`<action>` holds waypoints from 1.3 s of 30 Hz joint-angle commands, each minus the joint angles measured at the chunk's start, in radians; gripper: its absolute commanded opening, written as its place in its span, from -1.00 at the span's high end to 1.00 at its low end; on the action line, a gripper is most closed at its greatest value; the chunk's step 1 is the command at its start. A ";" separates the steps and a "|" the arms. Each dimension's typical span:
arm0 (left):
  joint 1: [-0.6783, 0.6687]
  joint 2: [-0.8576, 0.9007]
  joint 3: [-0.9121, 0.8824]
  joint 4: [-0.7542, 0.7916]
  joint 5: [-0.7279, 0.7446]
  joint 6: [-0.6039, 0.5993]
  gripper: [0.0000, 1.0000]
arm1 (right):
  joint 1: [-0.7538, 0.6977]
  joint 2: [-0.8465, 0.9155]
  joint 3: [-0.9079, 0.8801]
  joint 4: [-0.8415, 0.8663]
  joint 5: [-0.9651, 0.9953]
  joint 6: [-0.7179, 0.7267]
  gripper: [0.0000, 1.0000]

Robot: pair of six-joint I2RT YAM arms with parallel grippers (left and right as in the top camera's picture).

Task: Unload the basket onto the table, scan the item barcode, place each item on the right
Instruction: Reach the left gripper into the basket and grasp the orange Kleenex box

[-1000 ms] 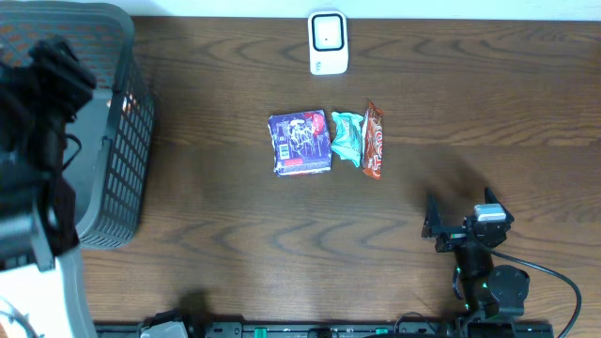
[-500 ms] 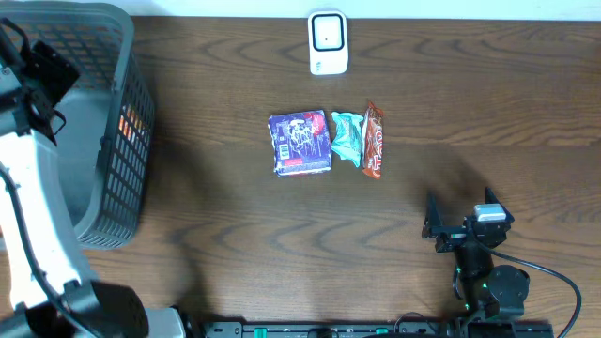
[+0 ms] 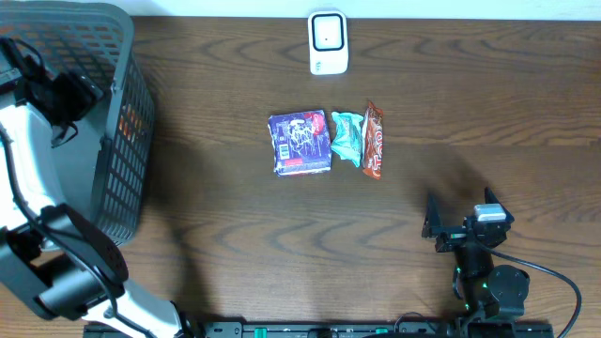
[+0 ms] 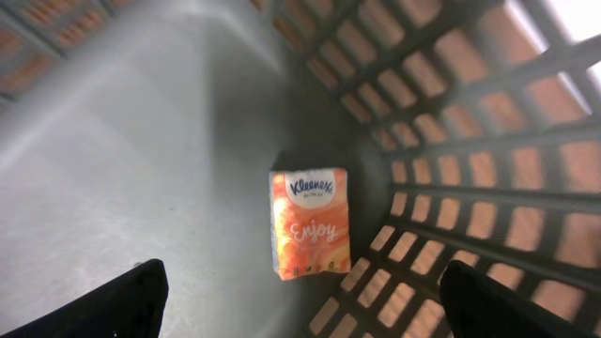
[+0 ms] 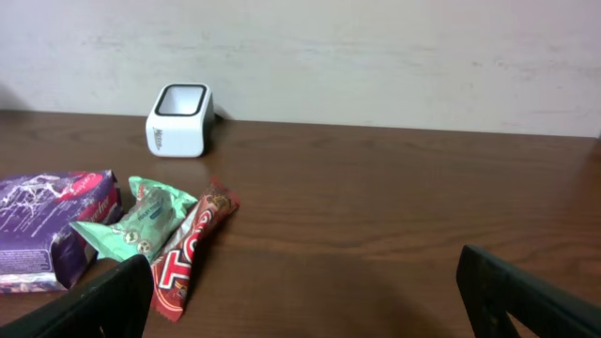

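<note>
The pack's narrow width (image 4: 311, 223) lines up with my left gripper's open fingers, which should continue to lower until they straddle the orange Kleenex tissue pack (image 4: 314, 250), then close.
An orange Kleenex tissue pack (image 4: 310, 225) lies flat on the grey basket floor against the mesh wall. My left gripper (image 4: 302, 286) hangs open just above it and holds nothing; in the overhead view the left gripper (image 3: 75, 94) is inside the basket. The white barcode scanner (image 3: 328, 42) (image 5: 180, 120) stands at the table's far edge. In the middle lie a purple pack (image 3: 300, 143) (image 5: 47, 225), a teal packet (image 3: 346, 136) (image 5: 141, 221) and a red bar (image 3: 374, 139) (image 5: 192, 249). My right gripper (image 3: 458, 211) (image 5: 300, 291) rests open and empty near the front right, facing them.
The grey mesh basket (image 3: 127, 160) fills the table's left end, with its walls close around my left gripper. Bare wood lies between the three items and my right gripper. A pale wall runs behind the scanner.
The left arm has shifted over the basket, its dark gripper end now sitting left of the basket's right wall. The three items, the scanner and the right arm have not moved.
</note>
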 commanded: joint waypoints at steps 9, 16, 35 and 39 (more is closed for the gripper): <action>-0.010 0.167 -0.009 -0.013 0.018 0.105 -0.71 | -0.007 -0.005 -0.001 -0.004 0.005 -0.011 -0.99; -0.018 0.251 -0.009 0.004 0.039 0.114 -0.70 | -0.007 -0.005 -0.001 -0.004 0.005 -0.011 -0.98; -0.027 0.335 -0.026 0.021 -0.080 0.144 0.85 | -0.007 -0.005 -0.001 -0.004 0.005 -0.011 -0.98; -0.018 0.320 -0.018 -0.009 -0.080 0.143 0.85 | -0.007 -0.005 -0.001 -0.004 0.005 -0.011 -0.99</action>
